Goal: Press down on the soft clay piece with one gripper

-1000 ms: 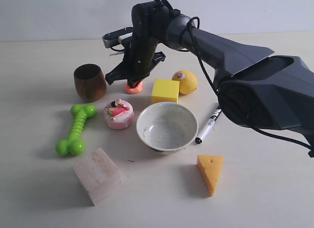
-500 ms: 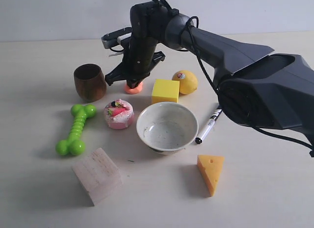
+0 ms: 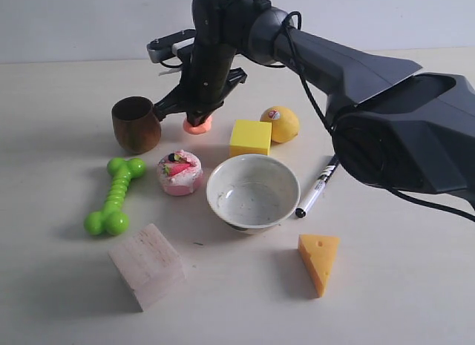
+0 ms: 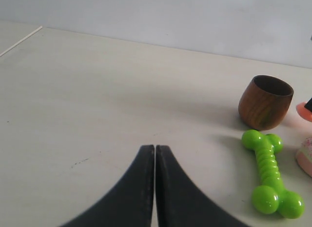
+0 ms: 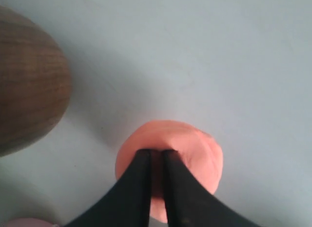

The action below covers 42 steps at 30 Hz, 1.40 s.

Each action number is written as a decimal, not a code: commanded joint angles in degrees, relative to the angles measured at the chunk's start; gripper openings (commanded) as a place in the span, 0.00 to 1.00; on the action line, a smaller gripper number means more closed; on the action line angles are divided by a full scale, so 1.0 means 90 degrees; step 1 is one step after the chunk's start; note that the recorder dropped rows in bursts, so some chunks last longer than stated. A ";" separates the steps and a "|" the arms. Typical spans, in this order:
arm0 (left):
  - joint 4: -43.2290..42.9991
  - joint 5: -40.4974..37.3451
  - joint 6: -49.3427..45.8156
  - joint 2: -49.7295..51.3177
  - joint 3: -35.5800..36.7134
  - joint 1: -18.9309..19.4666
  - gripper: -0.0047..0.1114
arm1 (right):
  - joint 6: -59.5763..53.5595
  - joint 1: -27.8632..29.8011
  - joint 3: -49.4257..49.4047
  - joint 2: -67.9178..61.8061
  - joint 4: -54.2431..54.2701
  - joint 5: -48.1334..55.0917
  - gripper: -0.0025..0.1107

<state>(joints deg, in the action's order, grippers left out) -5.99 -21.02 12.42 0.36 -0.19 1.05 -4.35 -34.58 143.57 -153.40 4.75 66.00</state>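
I expect the soft clay piece (image 3: 198,125) to keep its dent and stay behind when I lift away, because the clay's rim (image 5: 170,134) bulges around my right gripper's fingers.
The soft clay piece (image 3: 197,125) is a small salmon-orange lump between the wooden cup and the yellow cube. My right gripper (image 3: 197,115) stands straight over it, reaching in from the right. In the right wrist view the two black fingers are almost together, and the right gripper's (image 5: 156,152) tips sit in a dent on top of the clay (image 5: 195,151). My left gripper (image 4: 155,147) is shut with nothing in it, high over bare table, well away from the cup. It does not show in the exterior view. A sliver of the clay (image 4: 302,111) shows at the edge of the left wrist view.
A brown wooden cup (image 3: 136,125) stands just left of the clay, and a yellow cube (image 3: 250,137) and a lemon (image 3: 280,123) to its right. Nearer the front are a pink cake toy (image 3: 179,172), white bowl (image 3: 252,191), green bone (image 3: 115,195), marker (image 3: 318,185), cheese wedge (image 3: 319,262) and wooden block (image 3: 147,265).
The right arm has shifted up and to the left in the exterior view. The clay under its tips has shifted the same way, closer to the cup. Nothing else moved.
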 commanded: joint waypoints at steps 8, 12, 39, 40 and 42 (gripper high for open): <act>0.0020 0.0025 -0.0017 -0.0040 0.0021 0.0000 0.07 | 0.0109 -0.0008 -0.0031 0.0049 -0.0197 -0.0133 0.14; 0.0020 0.0025 -0.0017 -0.0040 0.0021 0.0000 0.07 | 0.0109 -0.0008 -0.0031 -0.0073 -0.0211 -0.0149 0.14; 0.0020 0.0025 -0.0017 -0.0040 0.0021 0.0000 0.07 | 0.0341 -0.0008 -0.0031 -0.0153 -0.0208 -0.0358 0.29; 0.0020 0.0025 -0.0017 -0.0040 0.0021 0.0000 0.07 | 0.0341 -0.0008 -0.0031 -0.0153 -0.0208 -0.0370 0.29; 0.0020 0.0025 -0.0017 -0.0040 0.0021 0.0000 0.07 | 0.0341 -0.0008 -0.0031 -0.0153 -0.0208 -0.0383 0.29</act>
<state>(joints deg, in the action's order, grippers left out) -5.99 -21.02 12.42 0.36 -0.19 1.05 -1.29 -34.58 143.57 -155.00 3.04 63.48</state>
